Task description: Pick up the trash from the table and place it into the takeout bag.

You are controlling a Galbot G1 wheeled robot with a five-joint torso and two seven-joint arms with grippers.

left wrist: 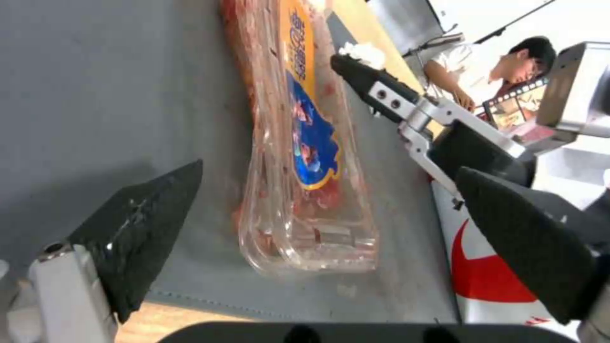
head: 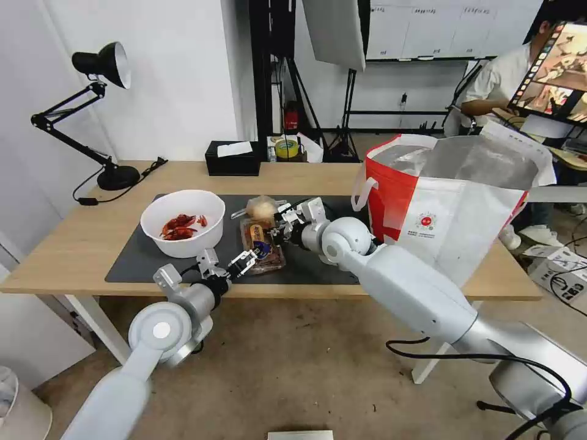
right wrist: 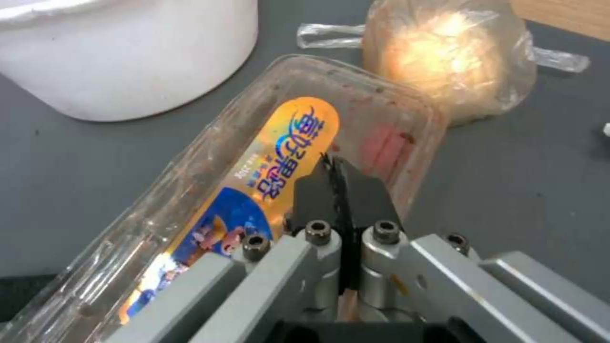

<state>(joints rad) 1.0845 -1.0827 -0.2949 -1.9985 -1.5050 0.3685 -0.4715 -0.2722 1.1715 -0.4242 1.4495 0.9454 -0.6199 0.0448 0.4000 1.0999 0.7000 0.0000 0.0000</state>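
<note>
My gripper should expect the clear clamshell tray to stay closed and stiff when I lift it, because the lid and base rims sit close together around the tray's near end.
On the dark mat [head: 137, 264] of the table [head: 73, 244] lies a clear clamshell tray [head: 262, 245] with red bits and an orange-blue label [right wrist: 279, 157]. My left gripper [head: 244, 261] is open, and the tray's near end [left wrist: 311, 247] sits between its fingers [left wrist: 140, 228]. My right gripper [head: 276, 231] is shut, its tips [right wrist: 335, 164] resting over the tray's far right part. The white bowl [head: 183, 223] of red shells stands left of the tray. The clear bag with a yellowish lump [head: 262, 209] lies behind it. A crumpled white tissue [left wrist: 365, 51] shows past the right gripper. The takeout bag [head: 452, 201] stands open at the right.
A black tissue box [head: 232, 159] and a tape roll [head: 285, 148] stand at the table's back edge, and a black desk lamp [head: 101, 91] at the back left. The table's front edge runs just under my left wrist.
</note>
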